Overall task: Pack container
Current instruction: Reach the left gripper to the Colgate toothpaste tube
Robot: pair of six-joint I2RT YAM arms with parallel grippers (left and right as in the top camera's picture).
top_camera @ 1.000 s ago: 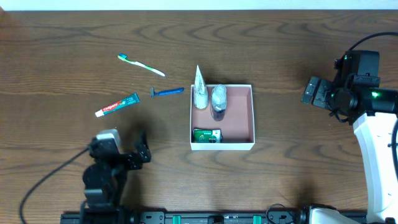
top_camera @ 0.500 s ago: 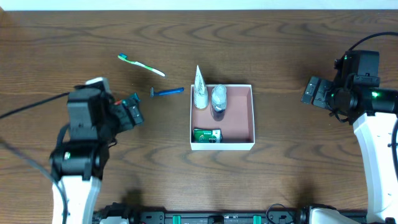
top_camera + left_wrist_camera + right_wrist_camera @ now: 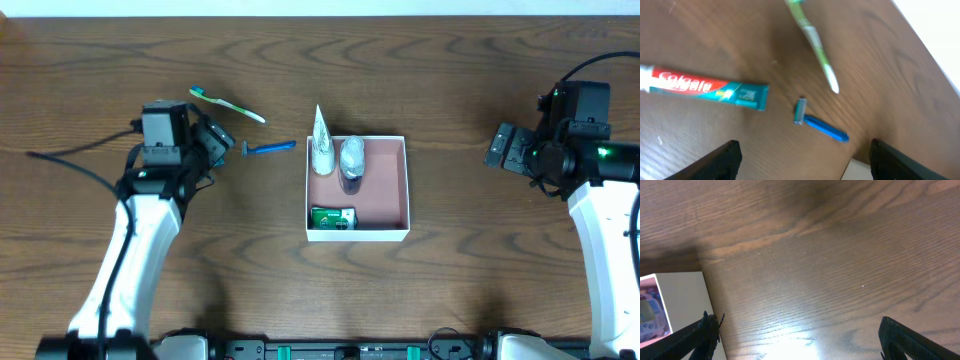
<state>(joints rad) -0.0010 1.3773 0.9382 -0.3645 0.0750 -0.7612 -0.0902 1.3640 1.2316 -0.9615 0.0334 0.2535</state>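
The toothpaste tube [image 3: 710, 89] is lying lengthwise across the opening of my left gripper, so I should turn the gripper and put its fingers on both sides of the red body [image 3: 687, 82] before I lift.
The container [image 3: 392, 222] is a white-walled square box with a pink-brown inside at the table's middle. It holds a white tube [image 3: 321, 148], a clear bottle [image 3: 351, 160] and a green packet [image 3: 333, 217]. A corner of it shows in the right wrist view [image 3: 685, 300]. A Colgate toothpaste tube [image 3: 705, 88], a blue razor [image 3: 270, 148] and a green toothbrush [image 3: 228, 103] lie on the table to its left. My left gripper [image 3: 213, 147] is open above the toothpaste, which it hides from overhead. The razor [image 3: 820, 125] and toothbrush [image 3: 815, 40] show in the left wrist view. My right gripper [image 3: 505, 148] is open and empty, right of the container.
The wooden table [image 3: 470, 290] stretches all round. The white back edge of the table runs along the top [image 3: 320, 8].
My left arm has swung up from the front of the table to the toothpaste, toward the back. The right arm has not moved.
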